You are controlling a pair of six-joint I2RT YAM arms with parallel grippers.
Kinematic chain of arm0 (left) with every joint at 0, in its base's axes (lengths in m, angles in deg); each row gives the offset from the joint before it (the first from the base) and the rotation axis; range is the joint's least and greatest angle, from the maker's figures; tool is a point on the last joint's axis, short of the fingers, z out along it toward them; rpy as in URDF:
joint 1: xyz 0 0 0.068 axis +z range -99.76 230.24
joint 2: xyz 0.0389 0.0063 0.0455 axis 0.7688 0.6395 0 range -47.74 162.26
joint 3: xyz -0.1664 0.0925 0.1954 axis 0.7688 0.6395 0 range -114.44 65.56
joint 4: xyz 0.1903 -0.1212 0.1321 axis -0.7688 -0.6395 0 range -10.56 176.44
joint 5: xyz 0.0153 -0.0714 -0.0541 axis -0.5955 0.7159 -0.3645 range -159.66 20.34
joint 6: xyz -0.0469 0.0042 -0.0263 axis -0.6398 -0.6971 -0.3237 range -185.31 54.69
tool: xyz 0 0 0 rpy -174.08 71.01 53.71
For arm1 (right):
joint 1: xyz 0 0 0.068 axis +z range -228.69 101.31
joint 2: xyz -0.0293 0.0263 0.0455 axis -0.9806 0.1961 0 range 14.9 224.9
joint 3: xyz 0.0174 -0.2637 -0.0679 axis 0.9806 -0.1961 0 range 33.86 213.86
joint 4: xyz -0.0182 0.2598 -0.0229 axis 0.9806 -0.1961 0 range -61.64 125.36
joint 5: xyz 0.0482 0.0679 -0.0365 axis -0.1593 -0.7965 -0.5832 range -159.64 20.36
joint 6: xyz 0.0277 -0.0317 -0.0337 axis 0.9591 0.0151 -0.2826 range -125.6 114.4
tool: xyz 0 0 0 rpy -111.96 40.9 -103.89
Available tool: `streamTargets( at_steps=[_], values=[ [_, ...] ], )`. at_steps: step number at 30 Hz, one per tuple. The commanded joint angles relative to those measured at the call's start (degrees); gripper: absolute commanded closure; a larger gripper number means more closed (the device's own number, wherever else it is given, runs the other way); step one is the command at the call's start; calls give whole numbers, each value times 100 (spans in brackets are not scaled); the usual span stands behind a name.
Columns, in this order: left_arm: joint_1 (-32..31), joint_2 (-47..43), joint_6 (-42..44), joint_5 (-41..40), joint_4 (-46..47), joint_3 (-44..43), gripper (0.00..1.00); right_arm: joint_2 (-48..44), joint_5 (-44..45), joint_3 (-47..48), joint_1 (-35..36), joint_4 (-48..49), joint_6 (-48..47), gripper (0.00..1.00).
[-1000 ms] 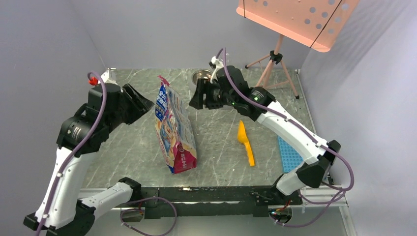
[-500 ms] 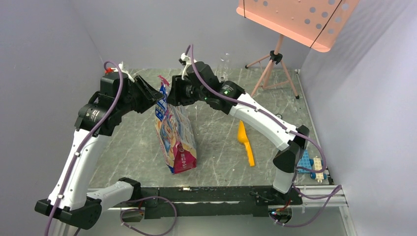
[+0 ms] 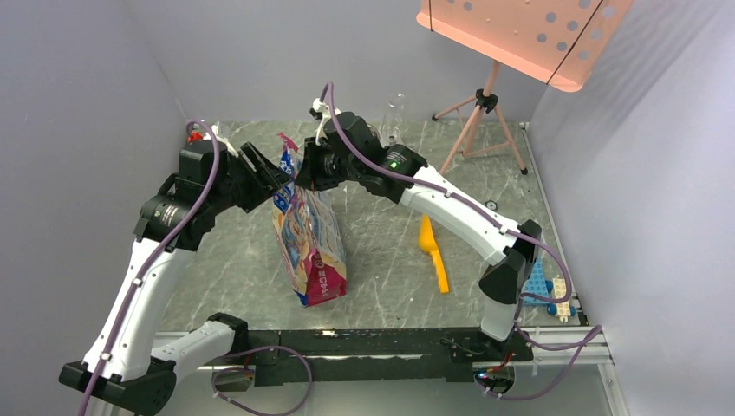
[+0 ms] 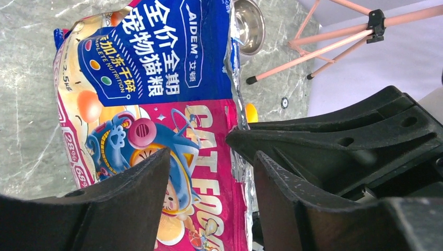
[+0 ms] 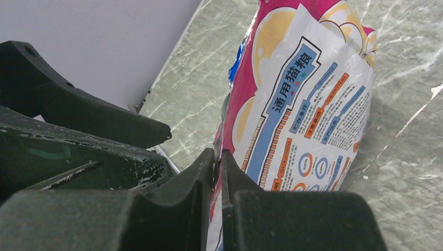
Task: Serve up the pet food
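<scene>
The bag's foil edge is closed and the robot's left gripper is at the edge's pink part, so next the left gripper pinches the edge's blue part and opens the bag's opening.
The pet food is hidden inside the pink-and-blue printed bag, which stands upright mid-table. My right gripper is shut on the bag's top edge, with a thin fold of foil pinched between its fingers. From above, this right gripper sits at the bag's upper right corner. My left gripper is open just left of the top. The bag's front panel shows between its spread fingers, and I cannot tell if they touch it. In the top view the left gripper faces the right one across the bag's mouth.
A yellow scoop lies flat to the right of the bag. A steel bowl stands behind the bag, near a clear bottle. A pink tripod holds a peach board at the back right. Blue toy blocks sit by the right edge.
Both arms swung in from the sides to the bag's top. The right gripper left the bowl area and closed on the bag's top edge. The left gripper stays open.
</scene>
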Motion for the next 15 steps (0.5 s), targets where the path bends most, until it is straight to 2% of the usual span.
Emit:
streamTargets(
  at_steps=[1,3,7,15],
  values=[
    [29,-74,24,148,346,23,34,-360,-202,-72,-8,242,-36,90],
    [29,-62,-1,174,388,59,31,-396,-259,-84,-14,255,-57,91],
    [58,-2,-30,235,452,58,30,-476,-353,-221,-59,356,-9,78],
    [98,47,-64,278,489,79,34,-672,-471,-517,-163,589,47,81]
  ],
)
